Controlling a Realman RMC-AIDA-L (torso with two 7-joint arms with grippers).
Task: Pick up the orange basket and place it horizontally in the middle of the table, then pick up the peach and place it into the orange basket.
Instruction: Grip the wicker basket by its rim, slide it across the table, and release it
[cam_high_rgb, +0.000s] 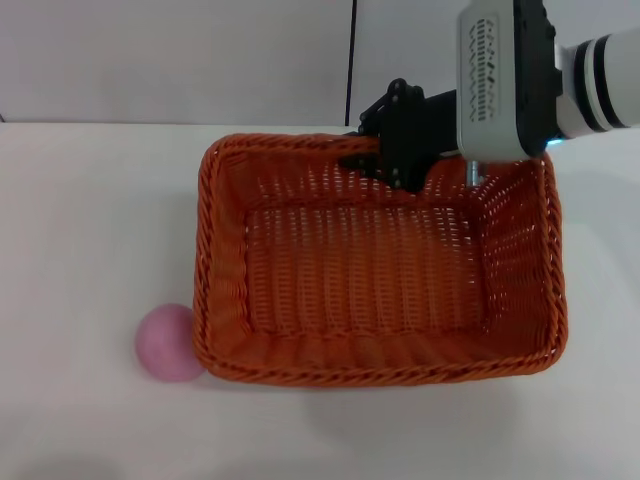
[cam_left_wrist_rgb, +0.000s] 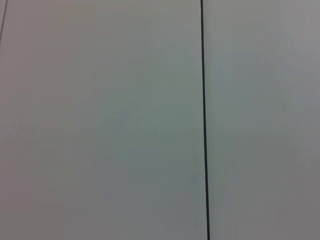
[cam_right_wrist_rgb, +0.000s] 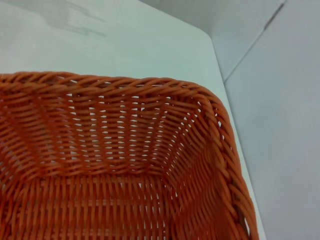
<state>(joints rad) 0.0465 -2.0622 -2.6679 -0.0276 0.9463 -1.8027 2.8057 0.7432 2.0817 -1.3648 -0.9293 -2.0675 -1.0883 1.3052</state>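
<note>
The peach (cam_high_rgb: 167, 343) is at the near corner of the orange basket, across from my right gripper on the basket's far rim (cam_high_rgb: 290, 142), so next my left gripper picks up the peach.
The orange basket (cam_high_rgb: 380, 270) sits tipped on the white table (cam_high_rgb: 90, 220), its far side raised, long side across my view, near the middle. My right gripper (cam_high_rgb: 372, 145) reaches in from the right and sits at the basket's far rim, straddling it. The right wrist view looks down into a basket corner (cam_right_wrist_rgb: 150, 150), with bare table (cam_right_wrist_rgb: 125, 45) beyond it. The pink peach (cam_high_rgb: 170, 343) rests on the table against the outside of the basket's front left corner. My left arm appears in no view.
A pale wall (cam_high_rgb: 180, 60) with a dark vertical seam (cam_high_rgb: 353, 60) stands behind the table's far edge. The left wrist view holds only that wall (cam_left_wrist_rgb: 100, 120) and seam (cam_left_wrist_rgb: 204, 120). Bare table lies left of and in front of the basket.
</note>
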